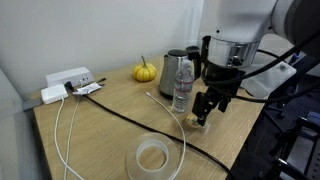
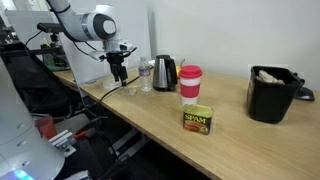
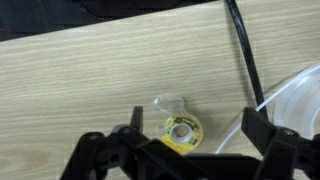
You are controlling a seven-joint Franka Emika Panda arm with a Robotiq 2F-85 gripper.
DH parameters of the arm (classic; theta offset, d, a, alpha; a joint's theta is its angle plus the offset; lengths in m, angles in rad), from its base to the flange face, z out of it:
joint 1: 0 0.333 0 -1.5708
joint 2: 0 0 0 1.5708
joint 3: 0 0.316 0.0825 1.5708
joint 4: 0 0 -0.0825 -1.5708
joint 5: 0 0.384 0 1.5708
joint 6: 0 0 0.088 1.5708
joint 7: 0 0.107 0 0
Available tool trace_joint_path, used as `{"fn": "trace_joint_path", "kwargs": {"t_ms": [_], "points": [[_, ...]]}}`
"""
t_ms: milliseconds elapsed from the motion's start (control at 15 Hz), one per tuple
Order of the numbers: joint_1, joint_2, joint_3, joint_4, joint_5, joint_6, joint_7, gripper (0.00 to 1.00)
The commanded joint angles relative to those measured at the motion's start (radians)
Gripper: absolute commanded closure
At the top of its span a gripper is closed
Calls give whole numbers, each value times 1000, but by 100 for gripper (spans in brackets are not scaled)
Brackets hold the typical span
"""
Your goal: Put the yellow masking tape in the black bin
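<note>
The yellow masking tape is within the span of my open fingers, and its clear tab [image 3: 170, 104] is outside their path. My gripper should go on going down until they are on either side of the ring [image 3: 182, 131].
The yellow masking tape [image 3: 182, 130] is a small ring with a clear dispenser tab, lying flat on the wooden table. In the wrist view it sits between my two black fingers, closer to the left one. My gripper [image 3: 194, 128] is open and empty, still above the tape and not yet around it. In an exterior view the gripper [image 1: 205, 108] hangs beside the water bottle [image 1: 182, 85], with the tape [image 1: 193, 119] low at its tips. The black bin [image 2: 272, 92] stands at the far end of the table, well away from the gripper [image 2: 120, 72].
A kettle [image 1: 175, 68], a yellow mini pumpkin [image 1: 145, 72] and a power strip [image 1: 68, 80] stand behind. A large translucent tape roll [image 1: 152, 157] lies near the front. Black and white cables [image 3: 240, 50] cross the table. A red-lidded cup [image 2: 190, 84] and a Spam can [image 2: 198, 120] stand between gripper and bin.
</note>
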State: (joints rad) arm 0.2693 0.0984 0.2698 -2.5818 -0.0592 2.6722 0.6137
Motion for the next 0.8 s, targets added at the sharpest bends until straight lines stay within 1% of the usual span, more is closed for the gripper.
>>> {"fn": "trace_joint_path", "kwargs": {"t_ms": [0, 200, 533, 733], "points": [[26, 67, -27, 56, -51, 6, 3, 0], [36, 111, -46, 83, -57, 10, -9, 0], [53, 182, -105, 129, -94, 12, -19, 0], [60, 213, -115, 153, -81, 23, -43, 0]]}}
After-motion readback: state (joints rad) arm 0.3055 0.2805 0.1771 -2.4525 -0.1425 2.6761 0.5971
